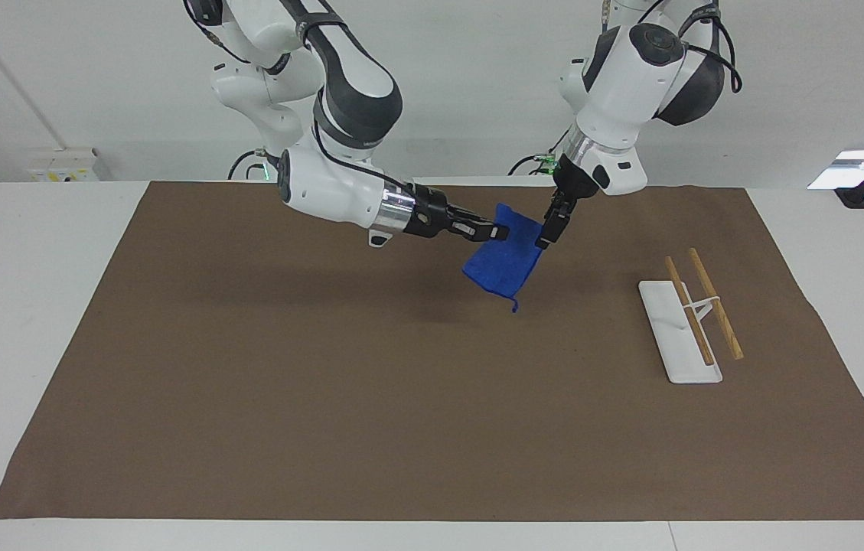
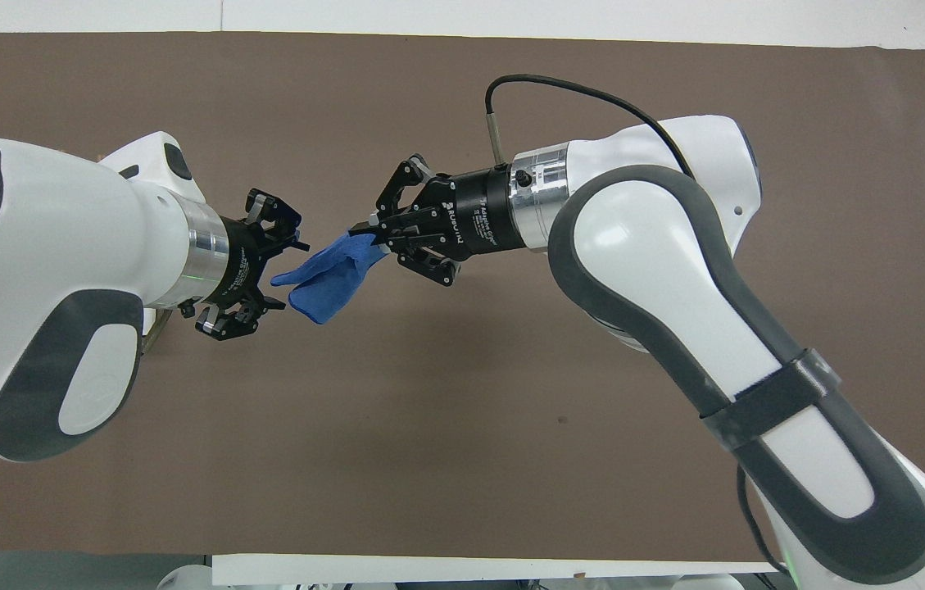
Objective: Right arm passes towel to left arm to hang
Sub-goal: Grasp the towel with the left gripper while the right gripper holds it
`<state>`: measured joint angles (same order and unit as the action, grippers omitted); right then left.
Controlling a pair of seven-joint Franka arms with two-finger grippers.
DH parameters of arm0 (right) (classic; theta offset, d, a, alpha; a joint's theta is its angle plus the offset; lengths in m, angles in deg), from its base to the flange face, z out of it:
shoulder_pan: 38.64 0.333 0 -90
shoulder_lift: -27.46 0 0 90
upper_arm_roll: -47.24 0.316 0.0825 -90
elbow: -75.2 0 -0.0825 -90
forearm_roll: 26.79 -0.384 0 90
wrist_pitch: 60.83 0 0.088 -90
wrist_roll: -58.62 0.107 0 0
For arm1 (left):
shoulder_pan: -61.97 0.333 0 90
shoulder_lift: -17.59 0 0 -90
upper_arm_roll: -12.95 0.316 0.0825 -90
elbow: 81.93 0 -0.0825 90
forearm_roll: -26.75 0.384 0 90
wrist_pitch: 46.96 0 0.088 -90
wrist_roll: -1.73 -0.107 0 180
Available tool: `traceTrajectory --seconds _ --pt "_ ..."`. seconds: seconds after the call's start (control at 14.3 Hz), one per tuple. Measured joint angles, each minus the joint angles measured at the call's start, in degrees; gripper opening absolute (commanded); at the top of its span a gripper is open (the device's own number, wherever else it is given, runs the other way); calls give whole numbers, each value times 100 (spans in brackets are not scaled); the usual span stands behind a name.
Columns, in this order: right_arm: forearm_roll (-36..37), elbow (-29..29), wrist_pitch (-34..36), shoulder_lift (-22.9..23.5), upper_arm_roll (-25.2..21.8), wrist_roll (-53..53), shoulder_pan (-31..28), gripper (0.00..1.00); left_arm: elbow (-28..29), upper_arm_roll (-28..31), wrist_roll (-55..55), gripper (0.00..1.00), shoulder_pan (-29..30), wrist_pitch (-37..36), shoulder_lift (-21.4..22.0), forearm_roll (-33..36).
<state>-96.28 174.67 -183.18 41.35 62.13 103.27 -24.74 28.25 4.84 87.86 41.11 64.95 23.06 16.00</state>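
The bright blue towel's lower edge hangs limp. The towel will spread out and drape over both wooden rails when I pull its corner across.
My right gripper is shut on one upper corner of the bright blue towel and holds it in the air over the mat; the towel hangs down with its small loop at the bottom. In the overhead view the right gripper pinches the towel at its end. My left gripper is open at the towel's other upper corner. In the overhead view the left gripper has its fingers spread on either side of that corner, not closed on it.
A white rack with two wooden rails stands on the brown mat toward the left arm's end of the table. In the overhead view the left arm covers the rack.
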Motion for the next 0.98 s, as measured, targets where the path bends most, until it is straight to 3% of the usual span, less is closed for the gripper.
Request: traceTrajectory --seconds 0.35,0.63,0.98 --pt "0 0 0 1 2 0 57 1 9 1 0 31 0 63 1 0" --pt "0 0 -1 2 2 0 69 1 12 2 0 8 0 64 1 0" --pt "0 0 -5 2 2 0 69 1 15 8 -84 6 0 64 1 3"
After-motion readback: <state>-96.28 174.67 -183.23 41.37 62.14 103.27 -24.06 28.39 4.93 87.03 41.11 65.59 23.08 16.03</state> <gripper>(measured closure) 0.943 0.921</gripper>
